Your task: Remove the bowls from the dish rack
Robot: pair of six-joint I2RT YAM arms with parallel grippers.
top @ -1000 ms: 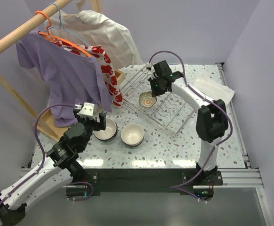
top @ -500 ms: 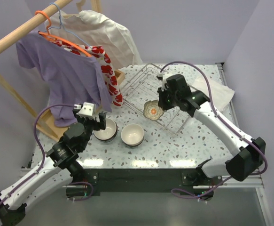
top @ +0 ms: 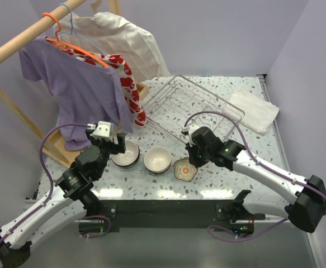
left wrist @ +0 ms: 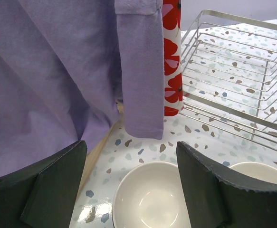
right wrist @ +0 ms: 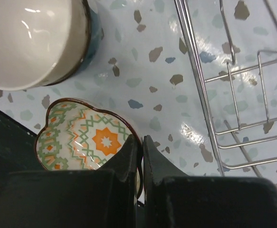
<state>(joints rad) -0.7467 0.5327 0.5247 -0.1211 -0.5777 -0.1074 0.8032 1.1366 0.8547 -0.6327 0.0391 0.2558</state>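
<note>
The patterned bowl [top: 185, 168] is facing up above a free spot next to the pale bowl. My right gripper should continue to lower the patterned bowl until its base sits flat.
The silver wire dish rack [top: 199, 106] stands at the back of the table, and no bowl shows in it. Two pale bowls sit in front of it, one at the left [top: 125, 154] and one beside it [top: 157, 160]. My left gripper [top: 115, 143] hovers open over the left bowl [left wrist: 150, 199], with one finger on each side and not touching it. My right gripper [top: 193, 160] is shut on the rim of a small bowl with an orange and green pattern [top: 184, 170] [right wrist: 81, 135]. That bowl is tilted, low by the table's near edge. I cannot tell whether it touches the table.
A wooden clothes rail [top: 17, 42] with a purple shirt [top: 79, 89], a red-flowered garment [top: 130, 89] and a cream cloth crowds the back left. A white towel [top: 255, 110] lies to the right of the rack. A teal-banded bowl [right wrist: 31, 42] sits just beyond the patterned one.
My right arm has carried the patterned bowl out of the rack and down to the near table, right of the two pale bowls. The left arm has stayed where it was.
</note>
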